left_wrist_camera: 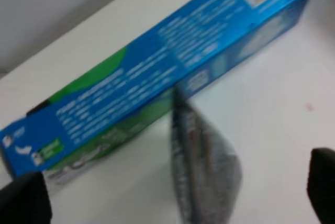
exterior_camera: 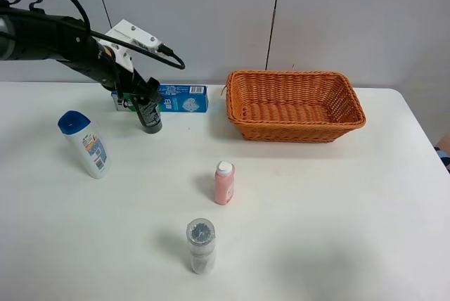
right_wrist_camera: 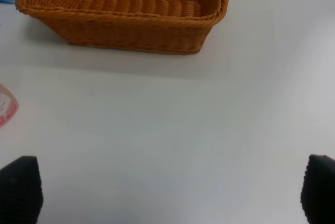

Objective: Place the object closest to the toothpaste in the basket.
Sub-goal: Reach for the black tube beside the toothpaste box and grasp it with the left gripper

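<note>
My gripper will place the dark bottle (exterior_camera: 148, 114) in the basket, and the bottle should tip onto its side then, because it stands tall on a narrow base (exterior_camera: 152, 129).
The blue toothpaste box (exterior_camera: 184, 98) lies at the back of the white table; it also shows in the left wrist view (left_wrist_camera: 157, 72). A small dark bottle (exterior_camera: 149, 112) stands right in front of it, the closest thing to it. My left gripper (exterior_camera: 143, 95) is just above the dark bottle (left_wrist_camera: 204, 171), open, with a black fingertip (left_wrist_camera: 23, 200) on each side of it and not touching. The orange wicker basket (exterior_camera: 295, 125) stands at the back right and is empty. My right gripper (right_wrist_camera: 167, 190) is open and empty over bare table in front of the basket (right_wrist_camera: 120, 30); the high view does not show it.
A white bottle with a blue cap (exterior_camera: 86, 145) stands at the left. A pink bottle (exterior_camera: 223, 183) stands mid-table, and its edge shows in the right wrist view (right_wrist_camera: 5, 110). A clear bottle (exterior_camera: 201, 246) stands near the front edge.
</note>
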